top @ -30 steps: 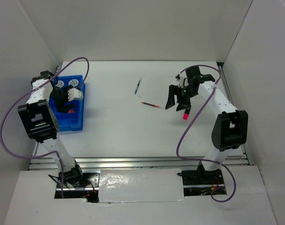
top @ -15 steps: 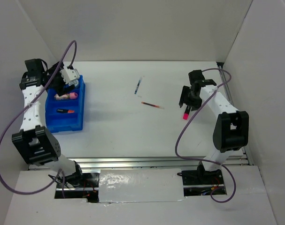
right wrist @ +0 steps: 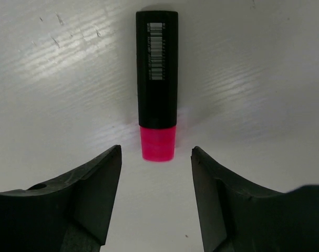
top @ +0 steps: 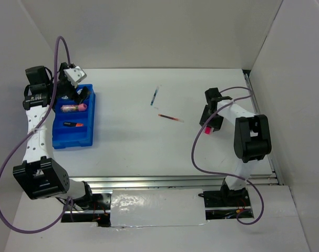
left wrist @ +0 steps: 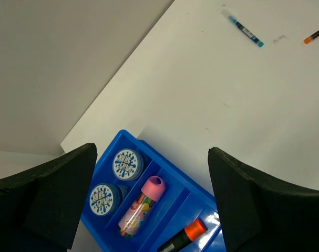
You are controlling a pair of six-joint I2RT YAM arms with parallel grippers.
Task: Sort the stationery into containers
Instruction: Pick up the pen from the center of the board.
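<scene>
The black-pink highlighter's pink tip has my right gripper's fingers on both sides and its black body is free, so my left gripper should now go to mid-table and close on that body.
The blue divided tray sits at the table's left. It holds two blue-white tubs, the chunky pink marker and the black-orange highlighter. My left gripper is open and empty, raised above the tray's far end. My right gripper is open and low over the table, its jaws standing either side of the pink tip of the black-pink highlighter, not touching it. The blue pen and the red pen lie mid-table.
White walls close in the table at the back, left and right. A purple cable loops off each arm. The metal rail and arm bases run along the near edge.
My left gripper has risen from inside the tray and swung back, leaving the pink marker there. My right gripper has come down and toward the black-pink highlighter.
</scene>
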